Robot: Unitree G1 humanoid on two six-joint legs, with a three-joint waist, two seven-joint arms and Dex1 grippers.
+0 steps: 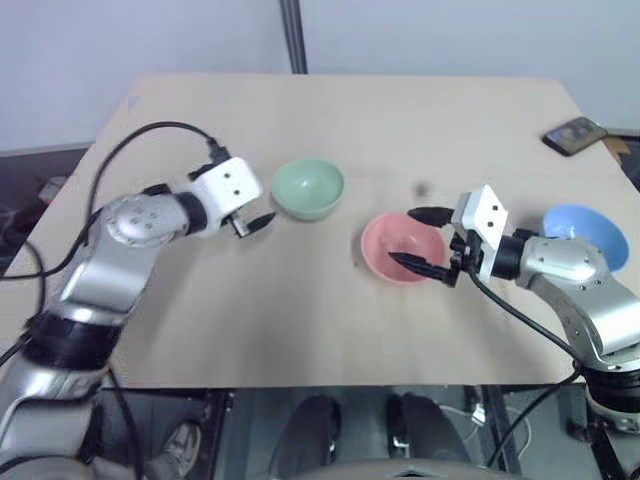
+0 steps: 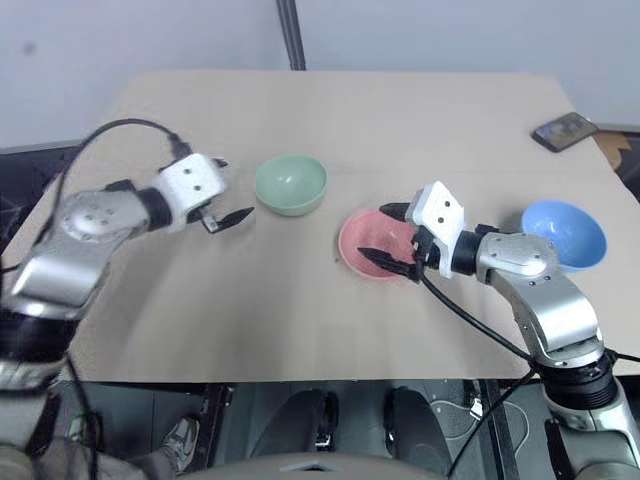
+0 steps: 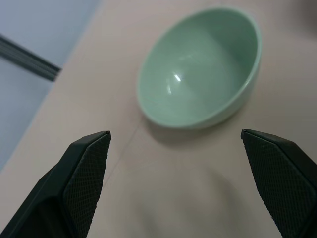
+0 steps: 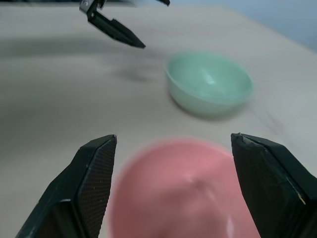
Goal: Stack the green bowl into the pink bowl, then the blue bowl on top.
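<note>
The green bowl's place is blocked by my right gripper, which hangs over the pink bowl (image 1: 392, 246). That gripper should move back while my left gripper grabs the green bowl's rim (image 1: 306, 211).
The green bowl (image 1: 308, 188) stands upright on the table, left of centre. My left gripper (image 1: 258, 222) hovers just to its left, open and pointing at it; between its fingers (image 3: 84, 173) the bowl (image 3: 198, 69) lies a short way ahead. The pink bowl (image 1: 400, 247) sits to the right of the green one. My right gripper (image 1: 402, 236) is open over the pink bowl's right side, with the bowl (image 4: 188, 193) just below and ahead of its spread fingers (image 4: 94, 183), not gripped. The blue bowl (image 1: 585, 235) rests at the right edge, behind my right forearm.
A dark phone (image 1: 575, 135) lies at the table's back right corner. The tan table (image 1: 300, 320) has bare room in front of the bowls and behind them. My left gripper (image 4: 116, 29) also shows beyond the green bowl (image 4: 208, 87) in the right wrist view.
</note>
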